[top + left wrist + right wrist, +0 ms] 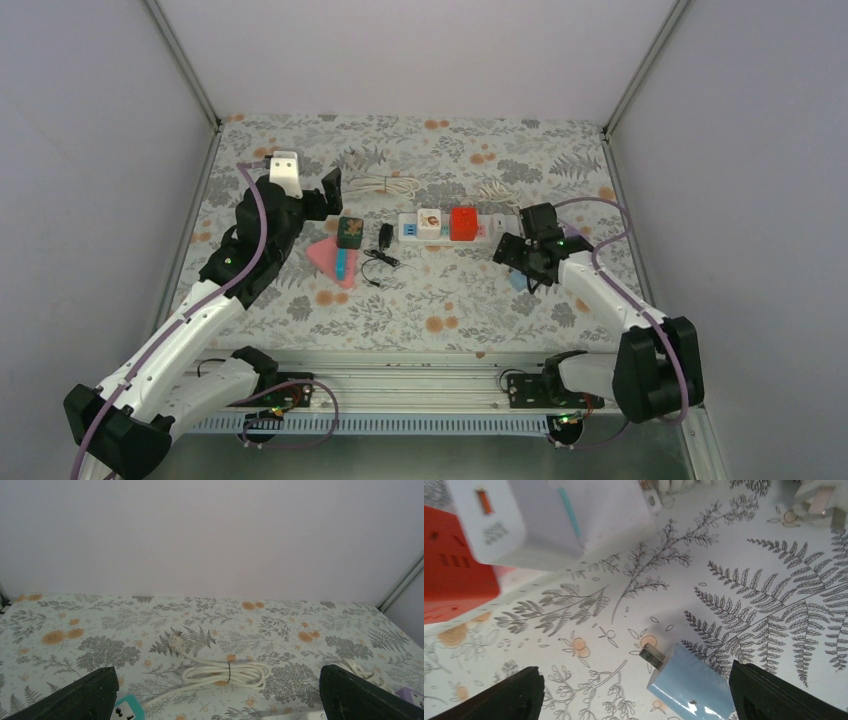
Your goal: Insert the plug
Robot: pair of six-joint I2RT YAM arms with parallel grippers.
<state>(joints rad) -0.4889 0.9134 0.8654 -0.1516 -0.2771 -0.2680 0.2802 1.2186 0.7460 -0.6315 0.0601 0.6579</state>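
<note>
The light blue plug (692, 686) is lying flat and its prongs (653, 655) point along the table, so next my right gripper picks it up and passes it to my left gripper.
A light blue plug (691, 686) lies on the floral table, one metal prong (652, 656) pointing toward the power strip. It lies beyond the fingertips (519, 695) of my wide-open right gripper (636, 697), untouched. In the top view the plug (517, 281) sits just below my right gripper (522, 262). The white power strip (495, 228) holds a red adapter (463, 222) and a white adapter (429, 222). My left gripper (333, 198) is open and empty, raised left of the strip.
A coiled white cable (225, 672) lies at the back of the table, a second coil (497, 192) near the strip. A pink and teal piece (337, 260), a dark cube (350, 232) and a black adapter with cord (385, 238) lie at centre left. Grey walls enclose the table.
</note>
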